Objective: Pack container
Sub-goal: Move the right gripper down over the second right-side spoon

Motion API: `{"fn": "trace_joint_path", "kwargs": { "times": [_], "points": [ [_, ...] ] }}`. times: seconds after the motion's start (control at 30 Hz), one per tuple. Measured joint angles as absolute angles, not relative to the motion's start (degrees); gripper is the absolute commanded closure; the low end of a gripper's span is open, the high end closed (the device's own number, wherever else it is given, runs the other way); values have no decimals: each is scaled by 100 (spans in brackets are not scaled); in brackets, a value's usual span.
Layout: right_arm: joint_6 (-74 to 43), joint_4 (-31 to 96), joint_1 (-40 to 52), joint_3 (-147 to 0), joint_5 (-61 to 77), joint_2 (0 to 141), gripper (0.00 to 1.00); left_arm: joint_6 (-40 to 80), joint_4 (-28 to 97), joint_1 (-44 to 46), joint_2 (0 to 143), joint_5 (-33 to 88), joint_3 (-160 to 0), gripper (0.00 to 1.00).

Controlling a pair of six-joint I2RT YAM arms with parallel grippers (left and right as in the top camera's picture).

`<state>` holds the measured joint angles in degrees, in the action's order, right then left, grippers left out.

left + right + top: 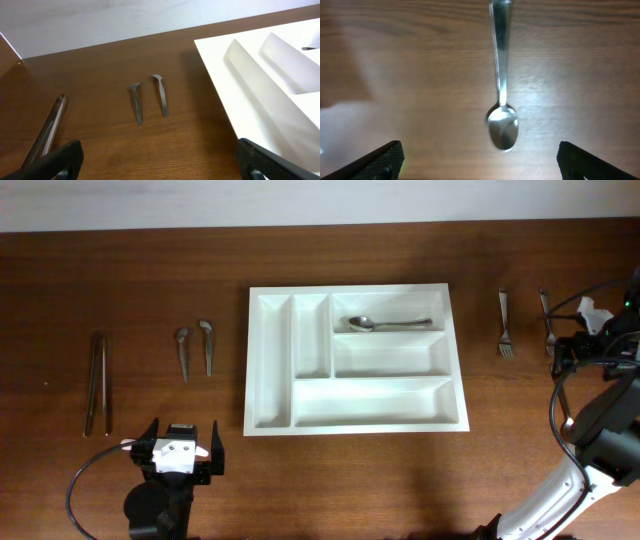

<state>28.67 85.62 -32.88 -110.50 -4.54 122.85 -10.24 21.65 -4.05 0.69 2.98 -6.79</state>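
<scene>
The spoon's bowl (503, 128) is closest to the open fingers of the robot's right gripper, so next the right gripper moves past the bowl, lines up with the spoon's handle (501, 62) and grips there.
The container (268, 360) is a large white compartment tray in the middle of the table, and its left edge (220, 75) also shows in the left wrist view. One spoon (385, 324) lies in its upper right compartment. Two small spoons (195, 348) (150, 100) lie left of it. My left gripper (182, 434) (165, 170) hovers open near the front edge, short of them, with nothing between its fingers. My right gripper (585, 348) (480, 170) is open at the far right, above a spoon (502, 100) that lies on the wood with its bowl pointing towards it.
Two long thin utensils (97, 383) (47, 132) lie at the far left. A fork (506, 325) and another piece of cutlery (547, 320) lie right of the tray, the latter partly behind the right arm's cable (560, 395).
</scene>
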Motion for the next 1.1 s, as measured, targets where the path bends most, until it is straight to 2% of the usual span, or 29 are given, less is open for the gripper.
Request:
{"fn": "trace_joint_path", "kwargs": {
  "times": [0.53, 1.1],
  "points": [
    [2488, 7570, -3293, -9773, -1070, 12285, 1, -1026, 2165, -405, 69, 301, -679, 1],
    [2617, 6976, -3489, -9721, -919, 12285, 1, -1026, 2165, -405, 69, 298, -679, 1]
  ]
}}
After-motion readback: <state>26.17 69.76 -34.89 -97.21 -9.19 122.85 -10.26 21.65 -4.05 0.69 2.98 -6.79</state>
